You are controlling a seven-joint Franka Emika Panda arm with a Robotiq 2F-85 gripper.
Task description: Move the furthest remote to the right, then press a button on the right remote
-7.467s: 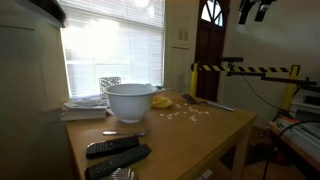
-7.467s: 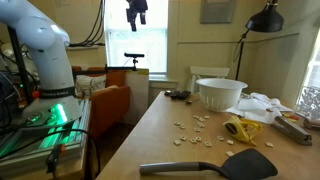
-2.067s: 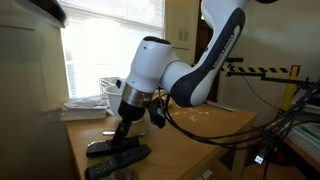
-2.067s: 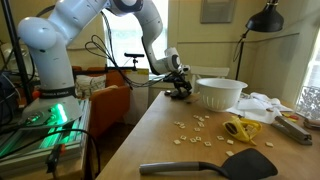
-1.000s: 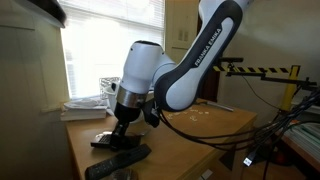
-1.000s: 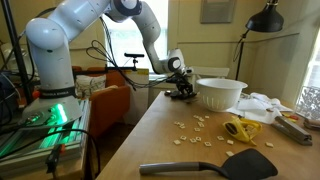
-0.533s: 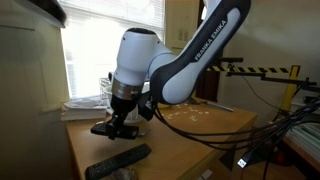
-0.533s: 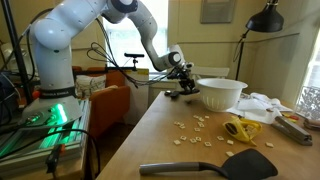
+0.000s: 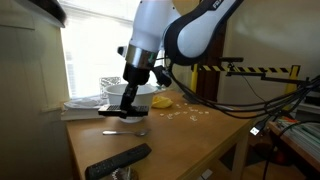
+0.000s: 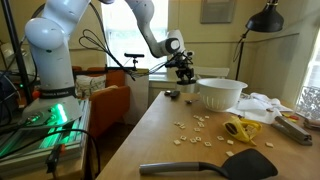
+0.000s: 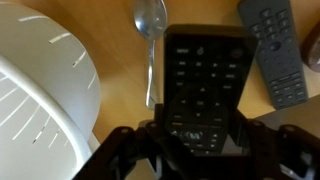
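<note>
My gripper should move the short black remote to the open wood (image 9: 173, 121) near the small bits, because it is hanging above the metal spoon (image 9: 125, 133) beside the white bowl.
My gripper (image 9: 125, 106) is shut on the short black remote (image 9: 120, 113) and holds it level in the air above the wooden table (image 9: 200, 135). In the wrist view the remote (image 11: 205, 75) shows its button face between my fingers (image 11: 200, 135). Below it lie a metal spoon (image 11: 150, 35) and the longer greyish remote (image 11: 275, 50). That longer remote lies near the table's front edge in an exterior view (image 9: 118, 160). In an exterior view my gripper (image 10: 185, 68) hangs just beside the white bowl (image 10: 220, 92).
The white bowl also fills the left of the wrist view (image 11: 40, 95). A yellow object (image 10: 240, 130), scattered small bits (image 10: 195, 128) and a black spatula (image 10: 215, 167) lie on the table. A stack of papers (image 9: 85, 104) sits by the window.
My gripper has lifted the short black remote off the table and carried it up and away from the longer remote, toward the bowl.
</note>
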